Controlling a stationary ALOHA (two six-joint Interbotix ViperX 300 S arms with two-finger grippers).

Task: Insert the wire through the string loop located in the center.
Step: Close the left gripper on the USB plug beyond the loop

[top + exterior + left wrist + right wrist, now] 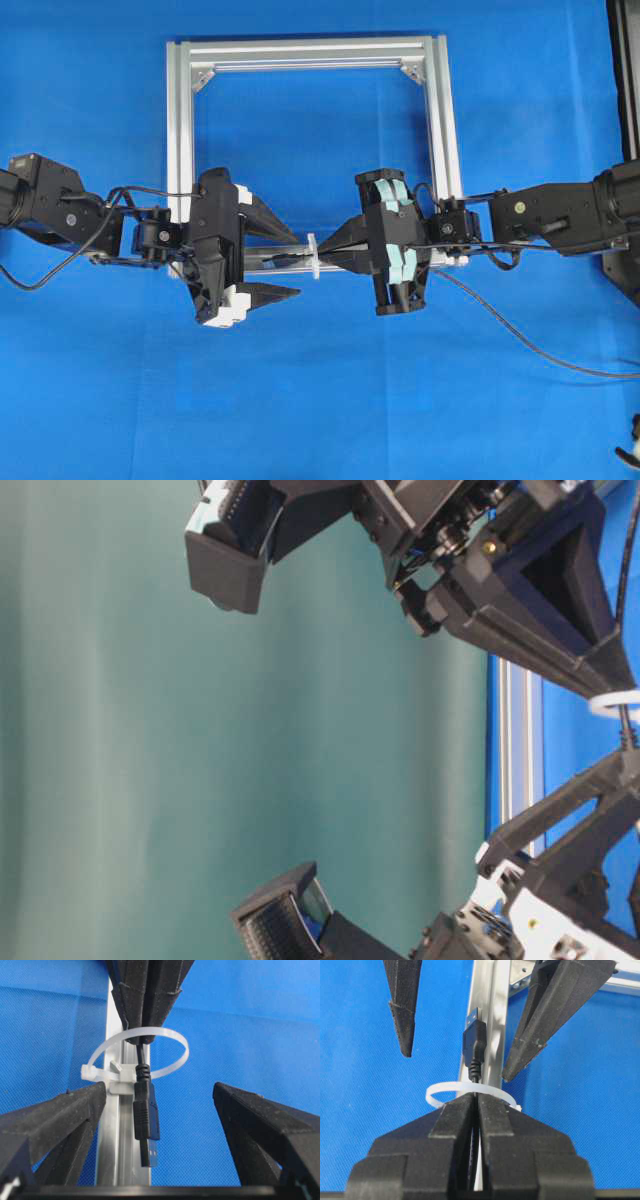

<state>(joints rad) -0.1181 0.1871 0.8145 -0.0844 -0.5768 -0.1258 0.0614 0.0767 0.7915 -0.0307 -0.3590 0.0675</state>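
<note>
The white cable tie loop [185, 1051] is wide open around the black wire [140, 1053], so the wire will slip through and the loop will stay standing when the robot pulls the plug.
The white cable tie loop [313, 258] stands on the lower bar of the aluminium frame [180, 120]. My right gripper [477, 1101] is shut on the black wire [475, 1042], with its tip right at the loop [470, 1089]. The wire's plug [145, 1120] has come through the loop [172, 1042] and sticks out on the left side. My left gripper [160, 1110] is open around the plug, its fingers [60, 1120] touching nothing. From overhead, the left gripper [285, 255] faces the right gripper [328, 258] across the loop.
The rest of the wire [520, 340] trails off over the blue mat to the right. The frame's bar [117, 1150] runs under the plug. A black stand [625, 150] sits at the right edge.
</note>
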